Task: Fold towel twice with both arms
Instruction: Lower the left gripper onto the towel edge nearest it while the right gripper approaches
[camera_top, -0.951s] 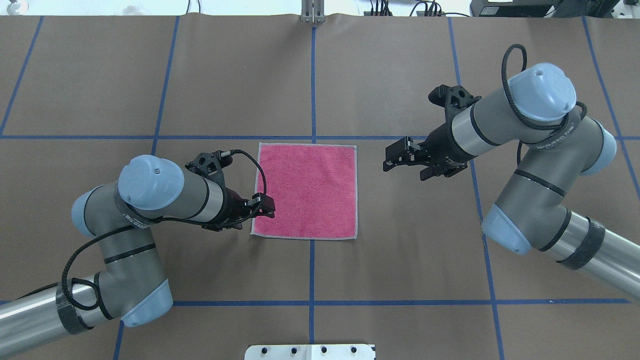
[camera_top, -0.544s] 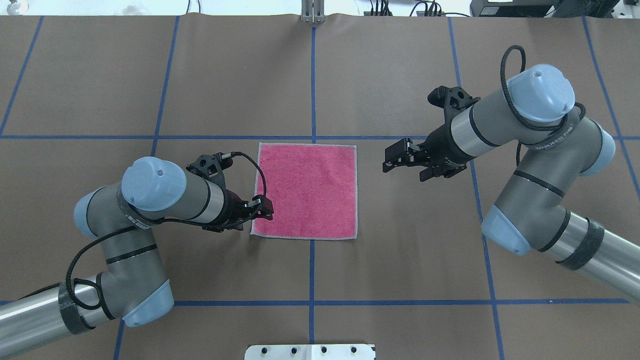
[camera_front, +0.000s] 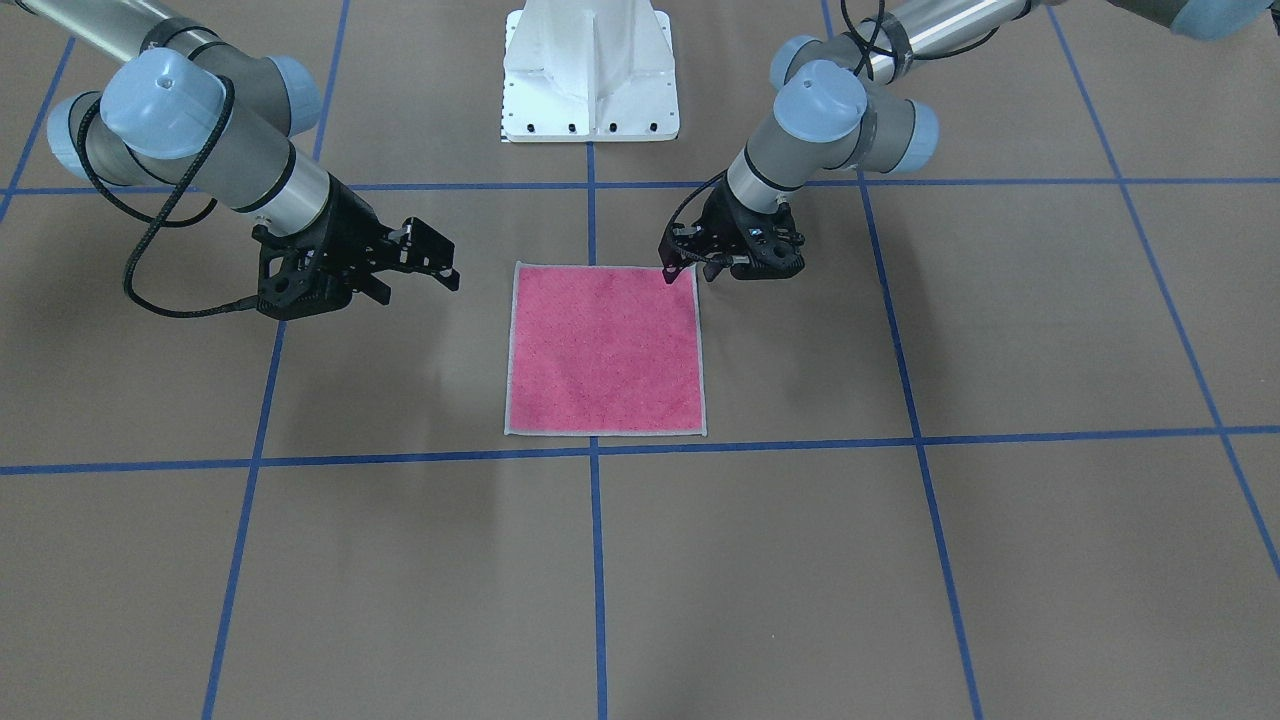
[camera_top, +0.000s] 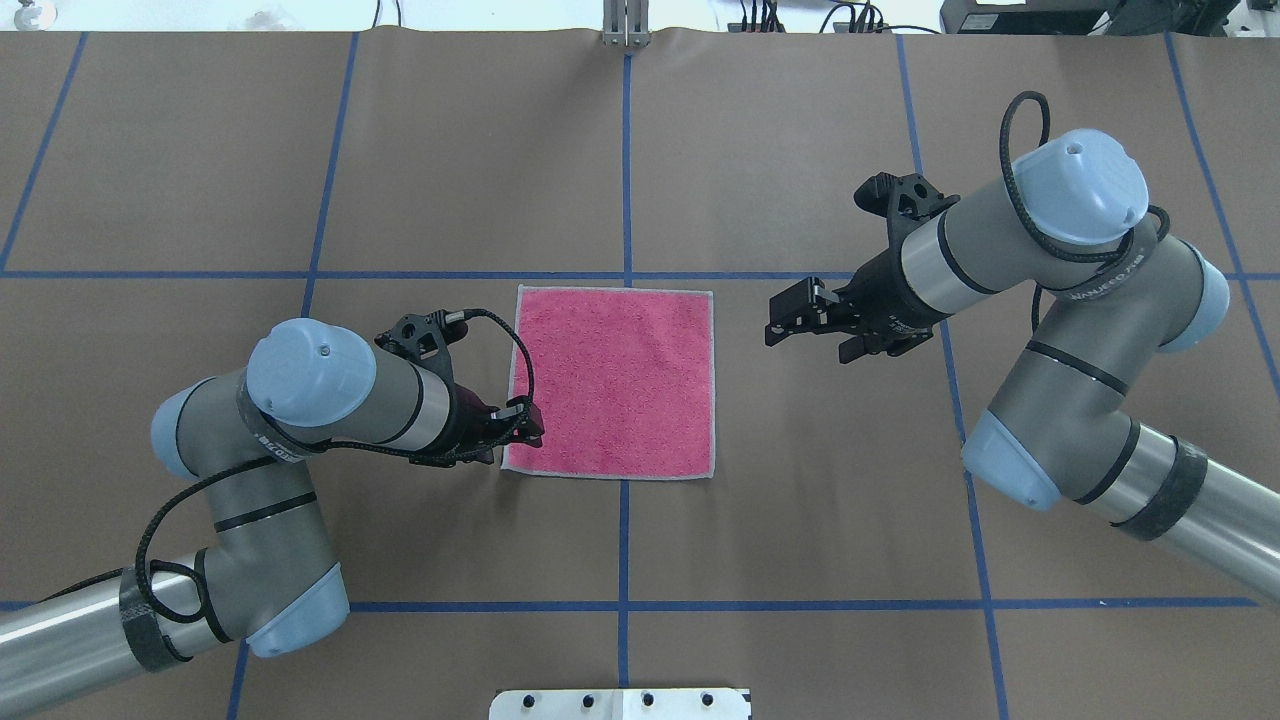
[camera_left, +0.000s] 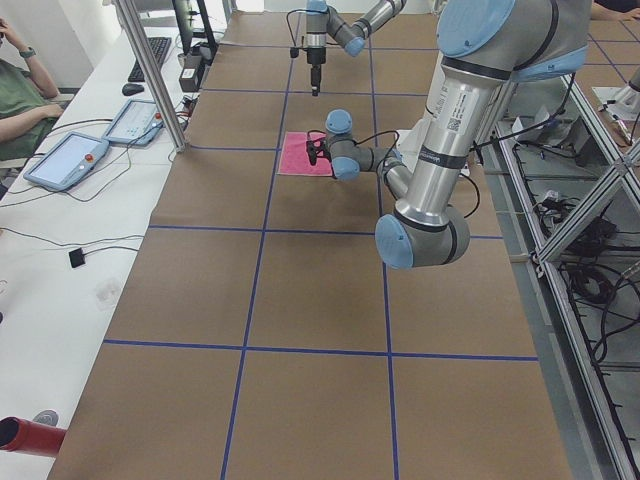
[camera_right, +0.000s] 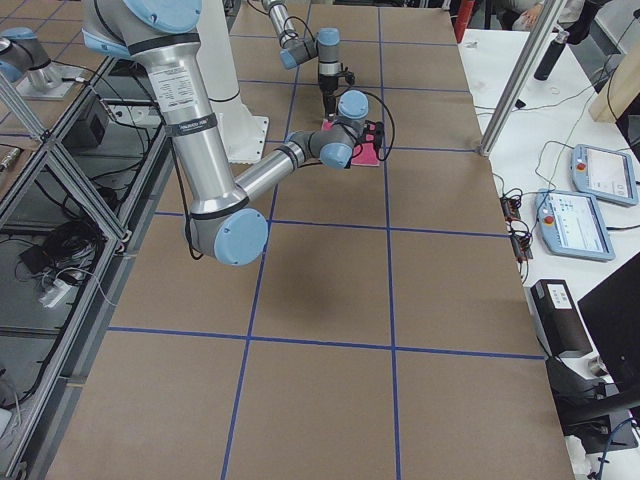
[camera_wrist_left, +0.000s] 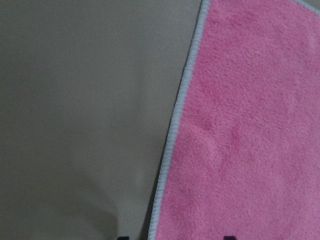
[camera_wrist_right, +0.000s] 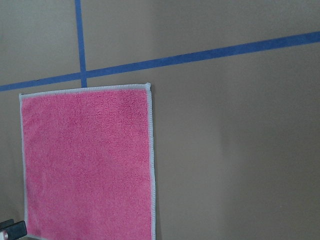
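Note:
The towel (camera_front: 606, 350) will fold over on itself and its far edge will stay in place when I carry its corner, because a shadow shows (camera_wrist_left: 160, 172) under the light grey border.
The towel (camera_top: 615, 380) lies flat on the table, pink face up, with a light grey border (camera_wrist_left: 175, 130). My left gripper (camera_top: 527, 430) is down at its near-left corner, open. In the left wrist view its two fingertips just show, spaced apart on either side of the towel's edge. In the front-facing view this gripper (camera_front: 685, 265) sits at the towel's (camera_front: 605, 345) top right corner. My right gripper (camera_top: 790, 315) hovers open over bare table to the right of the towel, apart from it, with nothing in it. The right wrist view shows most of the towel (camera_wrist_right: 85, 160).
Blue tape lines (camera_top: 625, 150) divide the brown table cover into squares. The white pedestal base (camera_front: 590, 70) stands at the robot's edge of the table. A person (camera_left: 25, 90) sits at a side bench with teach pendants (camera_left: 65, 160).
My left gripper has crept a little back toward the towel's near-left corner and lower. The right arm has barely moved. The towel lies as before.

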